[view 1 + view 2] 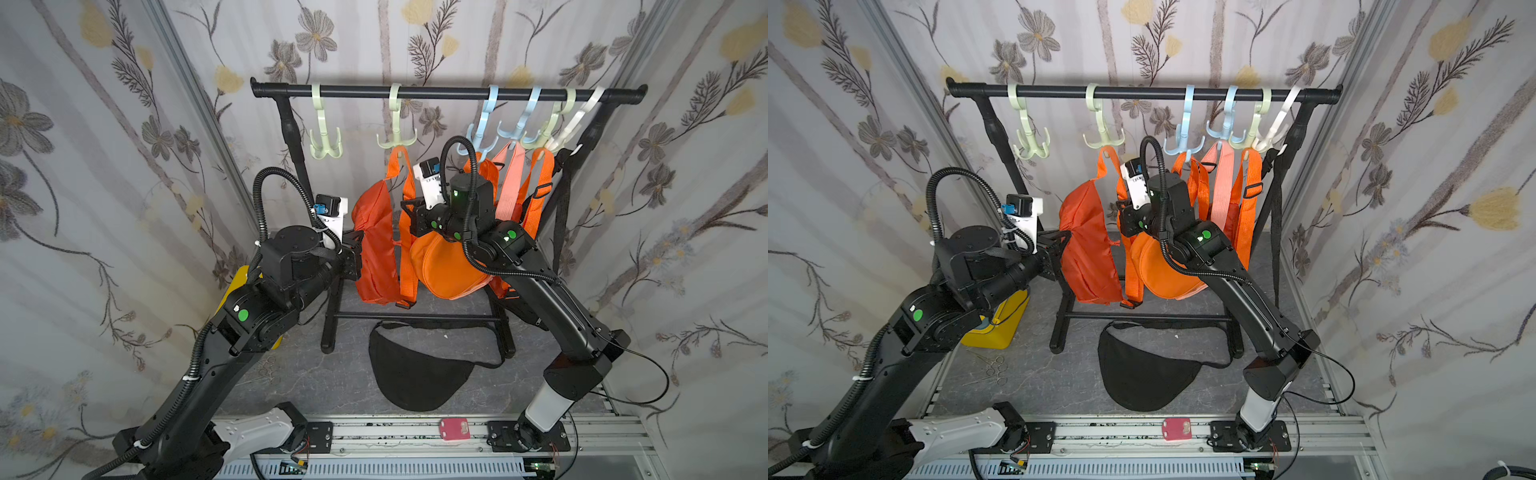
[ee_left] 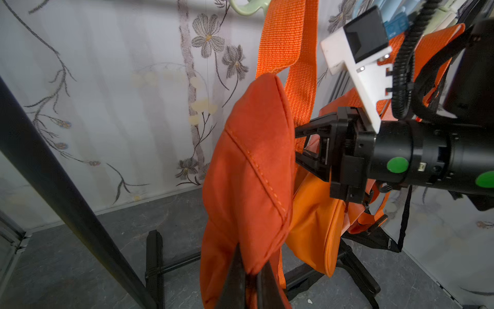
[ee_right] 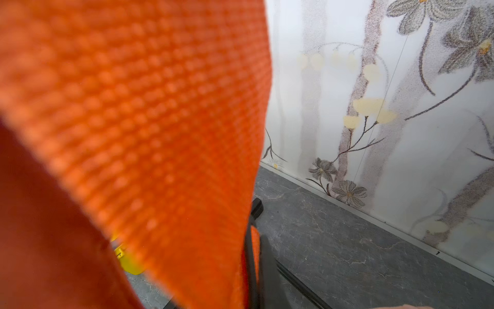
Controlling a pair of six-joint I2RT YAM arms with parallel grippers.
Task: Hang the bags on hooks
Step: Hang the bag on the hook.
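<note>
I can see the orange bag's strap [image 1: 399,150] looped over its pale green hook, so I should keep moving the bag with my left gripper toward the blue hooks [image 1: 485,120] and let go there.
An orange bag [image 1: 376,237] [image 1: 1086,245] [image 2: 248,166] hangs by its orange webbing strap [image 1: 409,187] [image 3: 133,107], whose top loops over a prong of the second pale green hook [image 1: 397,141] [image 1: 1104,139] on the black rail [image 1: 449,92]. My left gripper [image 1: 356,253] [image 2: 251,278] is shut on a fold of the bag's body from the left. On the right side of the bag, my right gripper [image 1: 409,212] [image 2: 304,149] [image 3: 256,267] is shut on the strap. The strap fills most of the right wrist view.
Further right on the rail hang a lighter orange bag [image 1: 449,266], a pink strap [image 1: 509,187] and more orange straps from blue, green and white hooks. A black bag [image 1: 415,370] lies on the floor by the rack's foot. A yellow box [image 1: 1000,324] stands left.
</note>
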